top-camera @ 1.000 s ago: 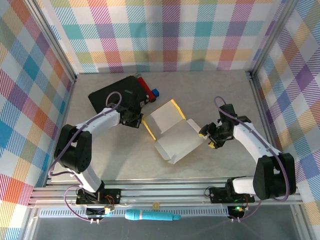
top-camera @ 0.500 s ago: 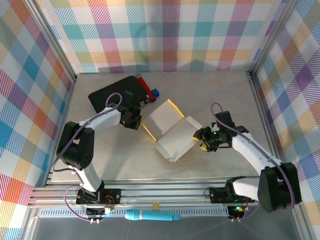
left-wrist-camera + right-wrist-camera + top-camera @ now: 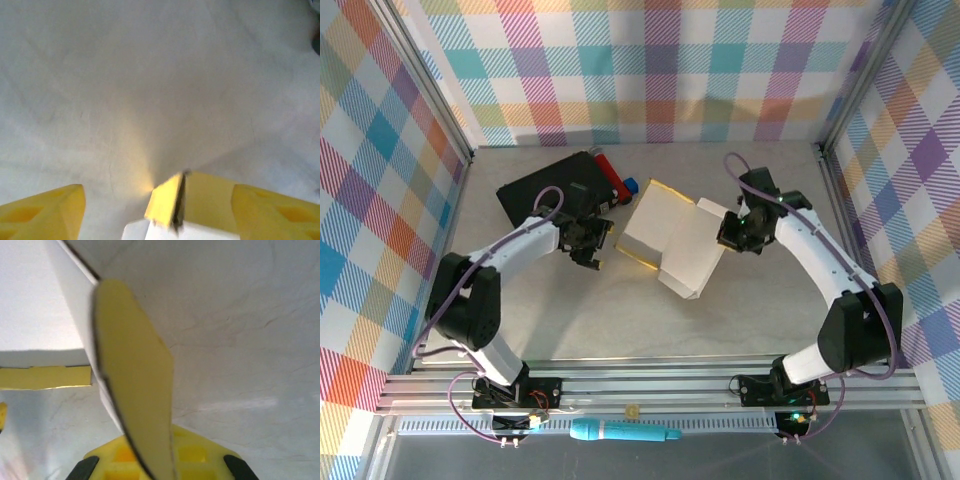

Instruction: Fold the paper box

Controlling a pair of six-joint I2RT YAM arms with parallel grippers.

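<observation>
The white panel (image 3: 695, 248) in the robot's right gripper tilts open away from the left gripper, so next the right gripper lifts the panel and moves the box (image 3: 650, 222) toward the left gripper.
The paper box (image 3: 665, 240) lies partly folded mid-table, pale whitish side up, with yellow edges showing. My left gripper (image 3: 600, 240) stands open just off the box's left edge. In the left wrist view its yellow fingers (image 3: 45, 210) are spread wide, and a yellow box corner (image 3: 170, 202) sits loose between them. My right gripper (image 3: 728, 233) is shut on the box's right flap. In the right wrist view that flap (image 3: 135, 370) runs edge-on up out of the gripper (image 3: 157, 462), with the white panel (image 3: 35, 300) at the upper left.
A black case (image 3: 545, 190) lies at the back left, right behind my left wrist. A red item (image 3: 610, 172) and a small blue one (image 3: 631, 185) sit beside it. Plaid walls and metal posts (image 3: 840, 190) close in the table. A blue pen-like object (image 3: 620, 432) rests on the front rail.
My left gripper has opened and let go of the box's left edge. My right gripper has shut on the right flap and swung back and left, and the box has shifted toward the back.
</observation>
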